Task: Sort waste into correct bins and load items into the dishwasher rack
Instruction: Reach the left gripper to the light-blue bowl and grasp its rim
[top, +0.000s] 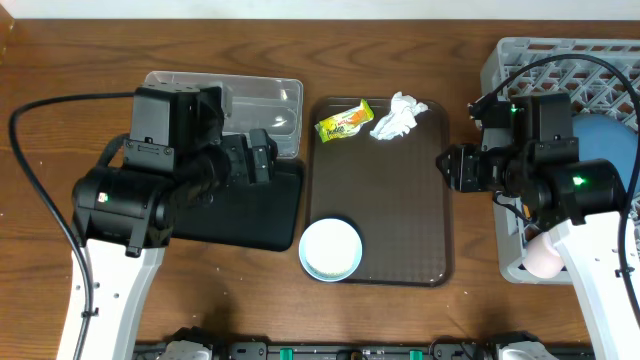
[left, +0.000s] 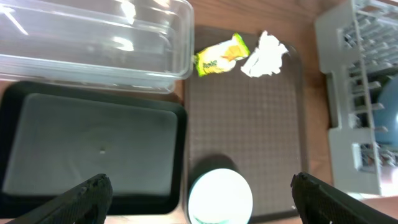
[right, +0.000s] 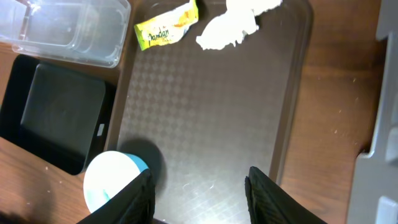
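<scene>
I should empty the rice that is in the light-blue bowl (top: 330, 249) into the black tray (top: 240, 217) with my left gripper before the bowl goes into the grey rack.
A yellow-green snack wrapper (top: 345, 121) and a crumpled white tissue (top: 398, 117) lie at the far end of the brown serving tray (top: 400, 200). A small light-blue bowl (top: 330, 249) of white rice stands on its near left corner. The clear tub (top: 255, 100) and the black tray (top: 255, 210) lie left of it. The grey rack (top: 545, 65) at the right holds a blue bowl (top: 603, 140) and a pink cup (top: 545, 255). My left gripper (top: 262, 155) is open and empty over the black tray. My right gripper (top: 452, 168) is open and empty over the serving tray's right edge. Chopsticks and the white bowl are out of view.
The left wrist view shows the wrapper (left: 221, 55), tissue (left: 266, 55), clear tub (left: 93, 43), black tray (left: 93, 143) and bowl (left: 221, 196) below my left gripper (left: 200, 180). The right wrist view shows bare serving tray (right: 211, 112) under my right gripper (right: 199, 177).
</scene>
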